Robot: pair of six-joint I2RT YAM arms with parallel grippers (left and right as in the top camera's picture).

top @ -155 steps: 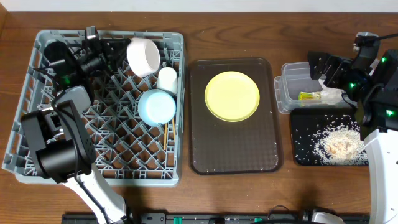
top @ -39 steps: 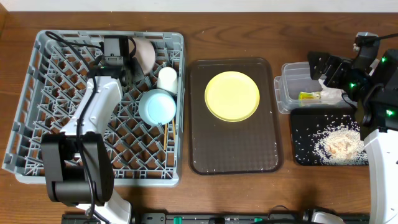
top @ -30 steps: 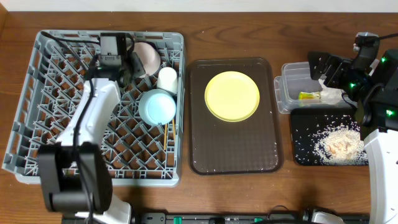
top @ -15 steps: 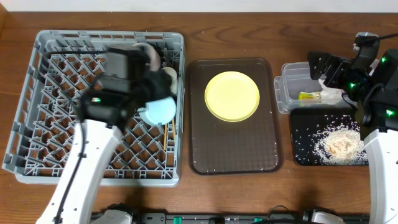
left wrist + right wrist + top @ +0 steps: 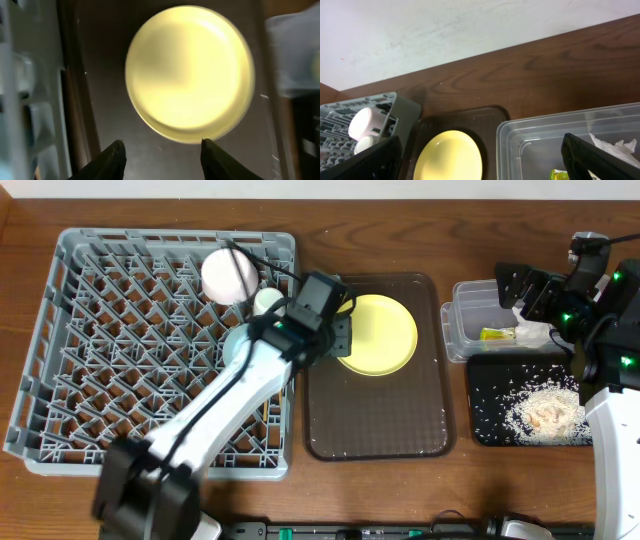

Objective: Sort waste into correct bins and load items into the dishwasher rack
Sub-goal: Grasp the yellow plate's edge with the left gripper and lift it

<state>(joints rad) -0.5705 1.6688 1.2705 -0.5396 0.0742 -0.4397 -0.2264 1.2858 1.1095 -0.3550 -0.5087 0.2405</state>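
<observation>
The empty yellow plate (image 5: 380, 335) lies clear, its rack-side rim (image 5: 138, 113) ahead of my open fingers, so I should keep lowering my left gripper until they straddle that rim.
My left gripper (image 5: 338, 332) is open and empty, low over the left edge of the round yellow plate (image 5: 380, 333). In the left wrist view the plate (image 5: 190, 72) lies just ahead of the gripper (image 5: 160, 147). The white bowl (image 5: 230, 274), small white cup (image 5: 266, 300) and light-blue bowl (image 5: 236, 343) sit in the grey dishwasher rack (image 5: 110, 340). My right gripper (image 5: 520, 298) hangs open over the clear tub (image 5: 470, 308), which holds the green-and-orange wrapper (image 5: 495, 334) and the white napkin (image 5: 536, 336). Rice scraps (image 5: 540, 412) lie in the black tray (image 5: 490, 430). The chopsticks are hidden.
The plate rests on a brown serving tray (image 5: 375, 420) between the rack and the bins. The right wrist view shows the plate (image 5: 450, 157), the tub (image 5: 545, 140), the rack's corner (image 5: 395, 107) and the wall behind the table.
My left arm swung out of the rack's back and right across to the brown tray, leaving the white bowl in the rack. The right arm has not moved.
</observation>
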